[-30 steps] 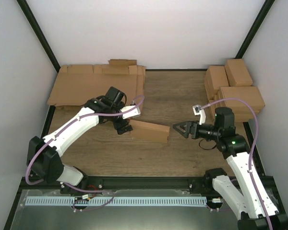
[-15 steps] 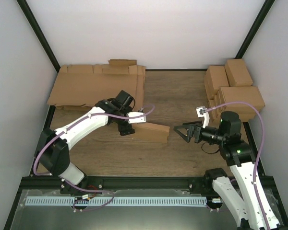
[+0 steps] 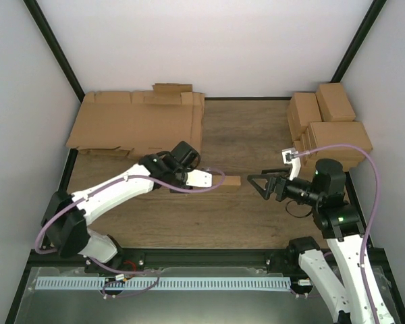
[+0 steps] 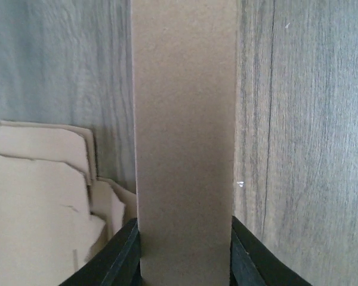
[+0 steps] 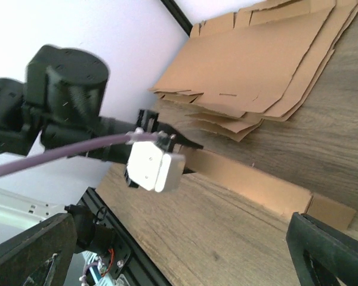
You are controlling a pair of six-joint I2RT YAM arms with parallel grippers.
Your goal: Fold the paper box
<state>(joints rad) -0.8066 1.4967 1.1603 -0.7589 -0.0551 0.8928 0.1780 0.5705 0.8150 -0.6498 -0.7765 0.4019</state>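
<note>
The paper box's way to the stacked boxes (image 3: 331, 138) is blocked by my right gripper, which should move aside to the right before taking the box's loose end from my left gripper.
The paper box (image 3: 227, 181) is a narrow brown cardboard piece at mid-table, seen edge-on from above. My left gripper (image 3: 187, 183) is shut on its left end. In the left wrist view the box (image 4: 185, 119) runs straight away from me, with a black finger (image 4: 120, 256) pressed against each side of it. My right gripper (image 3: 257, 182) stands open just right of the box's free end, not touching it. In the right wrist view the box (image 5: 256, 186) lies beyond the wide-apart fingers (image 5: 325, 250), and the left arm's white camera (image 5: 154, 165) sits over its far end.
A pile of flat brown cardboard sheets (image 3: 135, 121) lies at the back left, close behind the left gripper. Stacked closed brown boxes (image 3: 327, 123) stand at the back right, just beyond the right arm. A black frame rail (image 3: 202, 255) runs along the near table edge.
My left gripper has moved right along the box and shut on its left end. The box has turned from a tilted slab to edge-on. The right gripper has opened wider.
</note>
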